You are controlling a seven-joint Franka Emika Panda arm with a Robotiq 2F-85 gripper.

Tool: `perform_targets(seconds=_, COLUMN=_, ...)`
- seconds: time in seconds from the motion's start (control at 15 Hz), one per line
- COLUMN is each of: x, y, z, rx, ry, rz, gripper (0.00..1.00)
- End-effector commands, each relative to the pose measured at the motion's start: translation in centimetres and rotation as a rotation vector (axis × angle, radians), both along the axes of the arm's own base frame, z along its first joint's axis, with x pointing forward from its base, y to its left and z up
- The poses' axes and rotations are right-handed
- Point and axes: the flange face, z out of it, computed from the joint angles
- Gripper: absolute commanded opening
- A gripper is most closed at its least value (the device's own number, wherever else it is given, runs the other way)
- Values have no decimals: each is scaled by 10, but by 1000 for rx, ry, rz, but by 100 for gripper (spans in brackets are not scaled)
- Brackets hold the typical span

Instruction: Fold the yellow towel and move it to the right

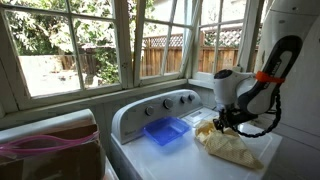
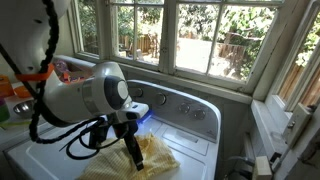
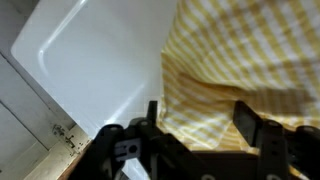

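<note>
I should lift clear of the yellow towel's rumpled middle (image 1: 227, 140), which is now under my open gripper, and grab the towel by its end (image 1: 204, 131) near the control panel.
The yellow towel (image 1: 232, 149) lies rumpled on the white washer top (image 1: 150, 155), next to the blue tray (image 1: 165, 131). It also shows in an exterior view (image 2: 155, 162) and fills the upper right of the wrist view (image 3: 240, 60). My gripper (image 1: 222, 124) hangs low over the towel's end nearest the tray. In the wrist view my gripper (image 3: 198, 120) has its fingers wide apart, with a fold of the towel lying between them. In an exterior view the gripper (image 2: 134, 150) points down onto the cloth.
The washer's control panel with knobs (image 1: 165, 103) runs along the back, below the windows. A box with a pink bag (image 1: 50, 148) stands beside the washer. The blue tray (image 2: 146, 116) is partly hidden behind the arm. Bare white top (image 3: 100, 70) lies beside the towel.
</note>
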Motion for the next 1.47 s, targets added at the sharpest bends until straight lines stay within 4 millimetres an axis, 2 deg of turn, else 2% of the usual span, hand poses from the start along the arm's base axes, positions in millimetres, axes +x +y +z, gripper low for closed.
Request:
perform_targets(seconds=0.0, x=-6, y=4, z=39, rx=21, ry=-42, rz=-118, gripper=100)
perform_targets(seconds=0.2, x=7, y=-5, z=66, rx=51, ry=-116, rz=-265, gripper=100)
perform_targets(seconds=0.4, x=23, y=-24, z=79, rx=70, ry=-157, rz=-331, gripper=100)
perform_targets(seconds=0.87, x=60, y=-60, z=83, rx=94, ry=-79, rz=-174, gripper=100)
perform_targets(seconds=1.07, x=75, y=-49, z=67, rx=211, ry=-13, rz=-103, gripper=100)
perform_targets(seconds=1.13, x=62, y=-55, z=82, rx=156, ry=-57, rz=-143, gripper=100)
perform_targets(seconds=1.4, x=74, y=-45, z=69, rx=198, ry=-26, rz=-103, gripper=100)
